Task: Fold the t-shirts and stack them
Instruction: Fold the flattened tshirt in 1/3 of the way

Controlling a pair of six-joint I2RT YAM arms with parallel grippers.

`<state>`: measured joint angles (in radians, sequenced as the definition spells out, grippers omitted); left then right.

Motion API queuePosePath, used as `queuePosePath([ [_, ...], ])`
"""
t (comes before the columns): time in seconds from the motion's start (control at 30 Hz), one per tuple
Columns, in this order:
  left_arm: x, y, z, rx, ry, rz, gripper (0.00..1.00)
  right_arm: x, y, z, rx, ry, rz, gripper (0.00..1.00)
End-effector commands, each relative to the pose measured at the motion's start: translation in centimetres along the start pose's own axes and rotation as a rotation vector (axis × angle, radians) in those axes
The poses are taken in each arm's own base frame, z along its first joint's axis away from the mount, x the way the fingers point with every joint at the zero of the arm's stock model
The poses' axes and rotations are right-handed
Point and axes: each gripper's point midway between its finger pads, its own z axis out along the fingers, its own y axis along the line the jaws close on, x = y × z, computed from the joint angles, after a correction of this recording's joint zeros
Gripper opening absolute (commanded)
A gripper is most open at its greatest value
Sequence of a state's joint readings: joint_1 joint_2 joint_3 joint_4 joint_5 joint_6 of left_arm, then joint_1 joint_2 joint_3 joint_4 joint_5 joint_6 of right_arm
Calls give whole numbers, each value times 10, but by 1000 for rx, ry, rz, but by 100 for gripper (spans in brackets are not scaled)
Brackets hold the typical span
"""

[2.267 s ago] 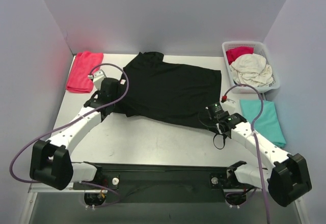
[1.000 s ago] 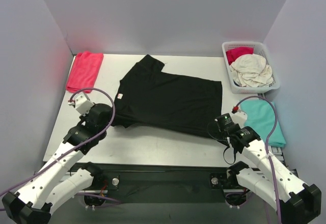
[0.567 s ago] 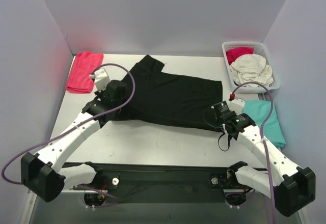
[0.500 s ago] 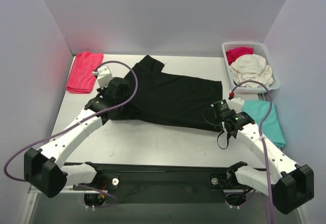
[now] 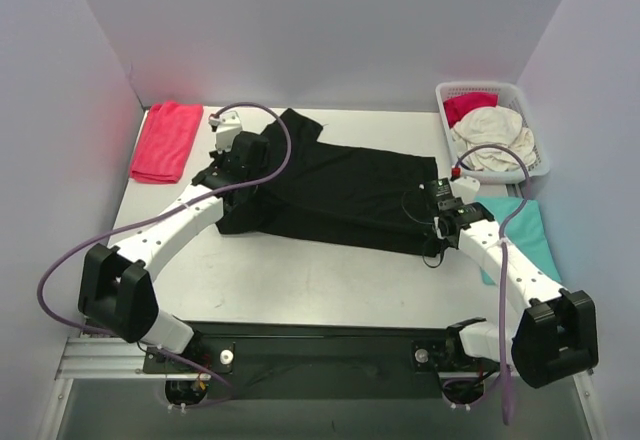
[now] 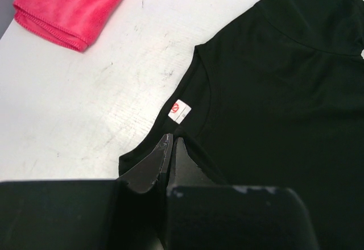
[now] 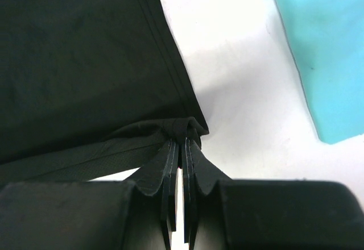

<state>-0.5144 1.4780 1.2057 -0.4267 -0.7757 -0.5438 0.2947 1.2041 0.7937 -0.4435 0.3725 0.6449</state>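
Note:
The doubled-over near part [image 5: 335, 230] reaches from the neck label to the hem corner. My left gripper should keep laying it across the black t-shirt [image 5: 340, 175] until it lies flat.
The black t-shirt [image 5: 350, 185] lies spread across the middle of the table, its near part doubled over. My left gripper [image 5: 243, 165] is shut on its left edge; in the left wrist view the closed jaws [image 6: 170, 143] pinch black cloth just below the white neck label [image 6: 180, 112]. My right gripper [image 5: 438, 210] is shut on the bunched hem corner [image 7: 185, 128] at the shirt's right side, held just above the table. A folded teal t-shirt [image 5: 525, 230] lies to the right, also in the right wrist view [image 7: 324, 51]. A folded red towel [image 5: 165, 140] lies at the back left.
A white lattice basket [image 5: 528, 100] stands at the back right, holding a cream t-shirt [image 5: 495, 135] and a red one [image 5: 468, 105]. Grey walls close in the table on three sides. A black rail [image 5: 320, 345] runs along the near edge between the arm bases.
Both arms have moved away from the near edge toward the back, carrying the black shirt's near edge with them. The shirt's visible area has narrowed front to back.

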Motion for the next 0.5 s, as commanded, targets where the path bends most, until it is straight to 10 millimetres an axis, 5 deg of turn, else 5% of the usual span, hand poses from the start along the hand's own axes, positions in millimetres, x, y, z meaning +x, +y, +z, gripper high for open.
queuePosePath([
  [0.0,-31,-19,9,31,-60,-36,0,-20,10,4,-8,-23,-10,0],
  [0.47,15,-38,63,-24,39,34,0,-30,36,35,16,33,-37,0],
])
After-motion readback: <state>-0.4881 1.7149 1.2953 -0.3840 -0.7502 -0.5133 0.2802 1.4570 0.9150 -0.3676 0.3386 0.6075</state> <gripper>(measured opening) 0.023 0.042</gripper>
